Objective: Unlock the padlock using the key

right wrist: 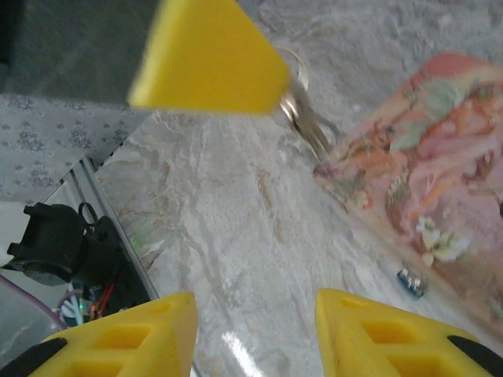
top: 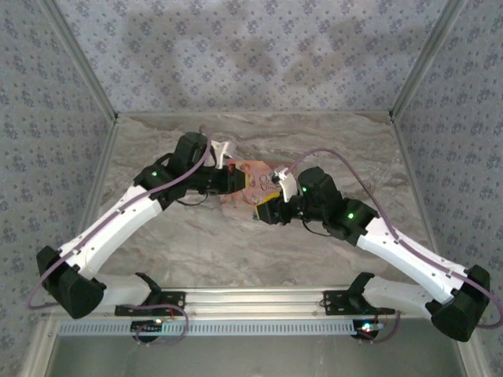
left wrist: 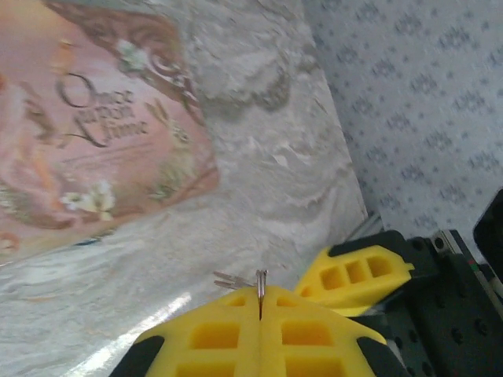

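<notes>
The keys (left wrist: pixel 242 280) splay apart at my left gripper's tips, so my right gripper should hold their blades (right wrist: pixel 312 135) while my left gripper opens and retakes their heads.
My left gripper (left wrist: pixel 260 302) is shut on the key (left wrist: pixel 261 281), whose thin metal tip sticks out edge-on above the yellow pads; a second key hangs beside it. In the right wrist view that key (right wrist: pixel 305 118) dangles below the left gripper's yellow finger, just above the corner of the pink box. The padlock (right wrist: pixel 410 281), a tiny blue-teal block, lies on the table against the box's near edge. My right gripper (right wrist: pixel 255 314) stands open over bare marble, nothing between its fingers, right of the padlock. Both grippers (top: pixel 228 179) (top: pixel 267 210) meet at the table's middle.
The pink picture-printed box (top: pixel 250 184) lies flat mid-table between the two grippers. Patterned walls enclose the marble table (top: pixel 330 149) at back and sides. An aluminium rail (top: pixel 251 297) with cables runs along the near edge.
</notes>
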You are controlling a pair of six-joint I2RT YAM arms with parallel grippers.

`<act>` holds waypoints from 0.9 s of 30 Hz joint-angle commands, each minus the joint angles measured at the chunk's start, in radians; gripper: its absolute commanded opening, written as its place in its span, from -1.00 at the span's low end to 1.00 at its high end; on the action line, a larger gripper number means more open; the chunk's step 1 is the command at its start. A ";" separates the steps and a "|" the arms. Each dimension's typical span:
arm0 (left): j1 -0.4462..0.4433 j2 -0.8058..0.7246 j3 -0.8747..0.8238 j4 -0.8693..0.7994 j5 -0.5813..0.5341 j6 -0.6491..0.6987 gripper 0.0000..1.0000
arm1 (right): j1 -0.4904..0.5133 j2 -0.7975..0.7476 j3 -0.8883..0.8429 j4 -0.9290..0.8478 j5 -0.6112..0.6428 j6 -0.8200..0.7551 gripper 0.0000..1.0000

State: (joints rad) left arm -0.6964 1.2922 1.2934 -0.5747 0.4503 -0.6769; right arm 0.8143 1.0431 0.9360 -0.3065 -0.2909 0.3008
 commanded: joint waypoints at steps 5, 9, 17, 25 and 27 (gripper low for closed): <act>-0.055 0.035 0.088 -0.077 0.068 0.045 -1.00 | 0.000 0.028 0.101 -0.027 0.064 -0.138 -0.20; -0.077 0.043 0.108 -0.082 0.075 0.048 -1.00 | 0.000 0.027 0.100 -0.034 0.108 -0.153 -0.20; -0.108 0.074 0.169 -0.155 0.095 0.069 -1.00 | -0.008 0.018 0.107 -0.016 0.079 -0.162 -0.52; -0.116 0.061 0.175 -0.163 0.093 0.082 -0.98 | -0.010 0.004 0.117 -0.062 0.064 -0.192 -1.00; -0.117 0.056 0.172 -0.154 0.094 0.080 -0.93 | -0.011 -0.008 0.109 -0.064 0.062 -0.195 -1.00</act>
State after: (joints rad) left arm -0.7952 1.3651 1.4372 -0.7097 0.4988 -0.6167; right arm 0.8093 1.0615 1.0187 -0.3641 -0.2317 0.1257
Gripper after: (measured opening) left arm 0.041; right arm 0.067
